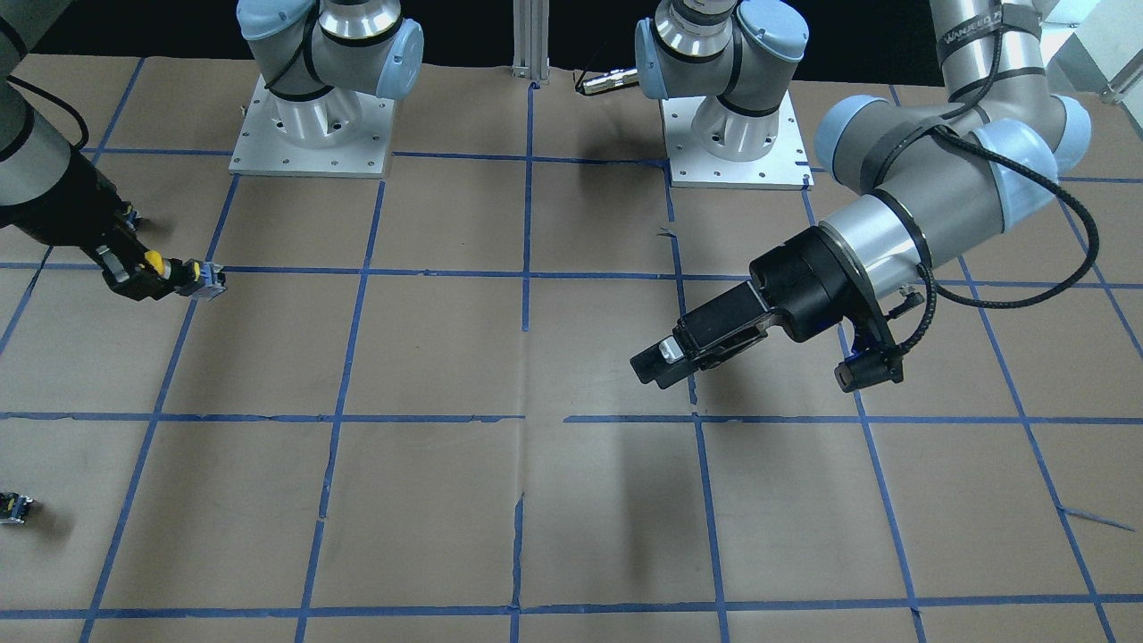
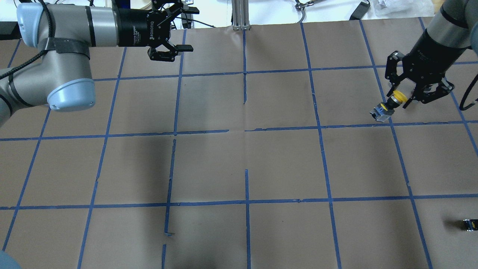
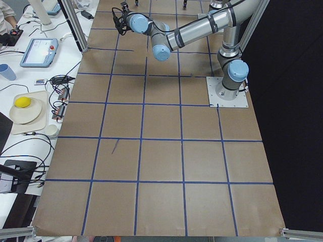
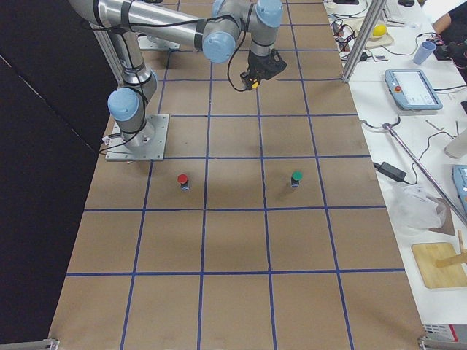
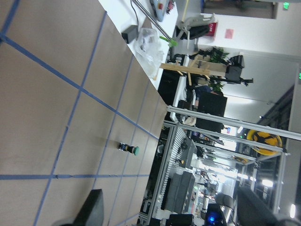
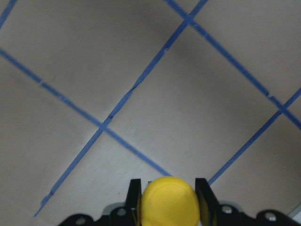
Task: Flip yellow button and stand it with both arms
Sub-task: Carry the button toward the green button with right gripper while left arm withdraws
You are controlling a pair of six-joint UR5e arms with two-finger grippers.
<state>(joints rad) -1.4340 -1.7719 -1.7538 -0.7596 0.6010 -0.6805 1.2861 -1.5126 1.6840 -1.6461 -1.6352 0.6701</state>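
Note:
The robot's right gripper is holding the yellow cap, and the body is free past the ends of its fingers. The robot should now tip the body down until the body touches the paper (image 1: 86, 361).
My right gripper (image 2: 405, 96) is shut on the yellow button (image 2: 398, 98), with its fingers on the round yellow cap. The black-and-grey body (image 2: 381, 112) sticks out past the fingertips, tilted down, still well above the paper. The front-facing view shows the same grip (image 1: 147, 272), with the cap (image 1: 154, 261) and the body (image 1: 201, 279). In the right wrist view the cap (image 6: 169, 200) sits between the two fingers (image 6: 135, 197). My left gripper (image 2: 188, 28) is open and empty, far away across the table, also shown in the front-facing view (image 1: 659, 362).
The table is brown paper with a blue tape grid (image 2: 244, 130). A red-capped button (image 4: 182, 180) and a green-capped button (image 4: 295, 177) stand nearer the table's right end. The green one shows in the left wrist view (image 5: 129, 149). A small button lies at the edge (image 2: 469, 224).

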